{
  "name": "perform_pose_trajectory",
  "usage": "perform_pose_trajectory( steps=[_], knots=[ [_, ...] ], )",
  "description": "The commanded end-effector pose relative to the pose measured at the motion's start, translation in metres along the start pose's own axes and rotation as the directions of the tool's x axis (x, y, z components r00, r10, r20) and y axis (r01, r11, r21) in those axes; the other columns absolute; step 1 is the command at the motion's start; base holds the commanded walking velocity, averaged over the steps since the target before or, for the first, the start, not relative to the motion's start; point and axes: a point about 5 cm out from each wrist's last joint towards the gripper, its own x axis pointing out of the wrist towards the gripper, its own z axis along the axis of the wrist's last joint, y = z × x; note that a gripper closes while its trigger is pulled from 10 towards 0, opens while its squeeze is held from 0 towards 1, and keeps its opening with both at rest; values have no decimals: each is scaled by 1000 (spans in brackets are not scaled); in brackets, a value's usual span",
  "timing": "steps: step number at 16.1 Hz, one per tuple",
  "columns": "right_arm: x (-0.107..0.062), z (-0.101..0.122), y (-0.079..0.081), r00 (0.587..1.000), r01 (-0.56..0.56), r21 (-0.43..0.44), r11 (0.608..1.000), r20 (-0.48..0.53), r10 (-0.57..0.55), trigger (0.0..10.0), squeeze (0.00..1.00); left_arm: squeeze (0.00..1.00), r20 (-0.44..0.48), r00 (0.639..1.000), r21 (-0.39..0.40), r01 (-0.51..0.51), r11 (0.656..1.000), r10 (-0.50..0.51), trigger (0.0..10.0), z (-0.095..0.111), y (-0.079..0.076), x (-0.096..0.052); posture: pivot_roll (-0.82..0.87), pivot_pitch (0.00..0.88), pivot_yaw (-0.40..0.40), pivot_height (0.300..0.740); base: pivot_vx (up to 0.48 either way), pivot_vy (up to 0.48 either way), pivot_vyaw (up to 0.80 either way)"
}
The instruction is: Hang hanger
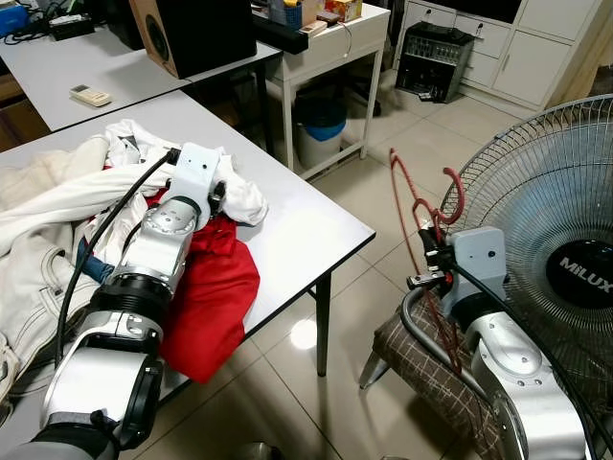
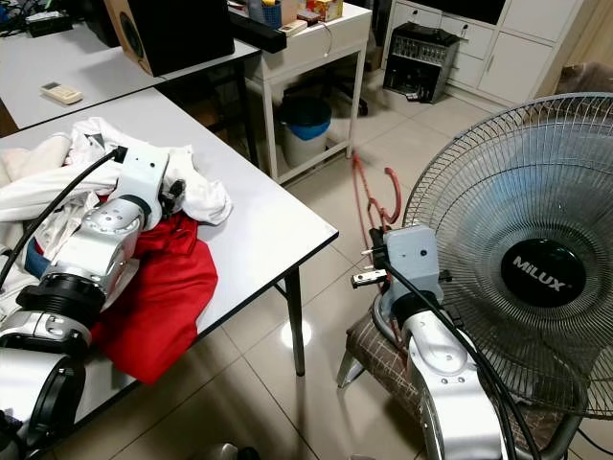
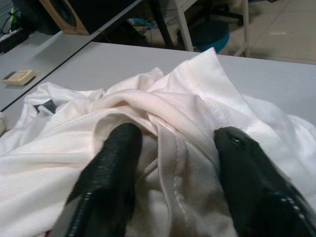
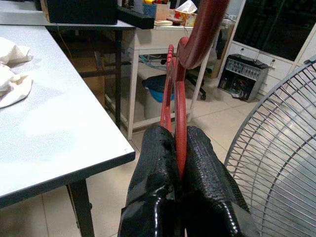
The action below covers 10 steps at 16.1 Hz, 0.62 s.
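Observation:
The white garment (image 1: 246,198) will come loose and leave the red garment (image 1: 218,292) behind when the robot pulls, because white folds lie on top of the red one.
A red hanger (image 1: 421,206) stands upright to the right of the table, its hook curling at the top (image 4: 200,34). My right gripper (image 4: 178,170) is shut on the hanger's neck, off the table's near corner and in front of the fan. My left gripper (image 3: 173,148) is open over a white garment (image 3: 163,113) on the table, its fingers (image 3: 111,168) pressed into the folds on either side of a seam. A red garment (image 1: 215,287) lies under and beside the left arm.
The grey table (image 1: 306,225) carries a heap of clothes at its left. A large standing fan (image 1: 560,249) is close on the right. A checked stool (image 1: 426,369) sits below the right arm. A white side table (image 1: 330,48), a blue bin (image 1: 321,125) and a speaker (image 1: 192,34) stand behind.

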Motion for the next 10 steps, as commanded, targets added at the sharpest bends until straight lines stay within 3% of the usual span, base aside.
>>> perform_pose_trajectory(
  steps=[1, 10],
  knots=[
    [-1, 0, 0, 1000, -4, -4, 1000, 5, 4, 10000, 0, 0, -4, 1000, 12, -5, 1000, 5, 0, 1, 5, 0, -86, 0, 66, 740, 0, 0, 0],
    [-1, -2, 1, 1000, -8, -22, 1000, -3, 7, 10000, 0, 0, 49, 999, 34, 18, 999, -19, 0, 4, -1, -4, -76, 0, 60, 740, 0, 0, 0]
  ],
)
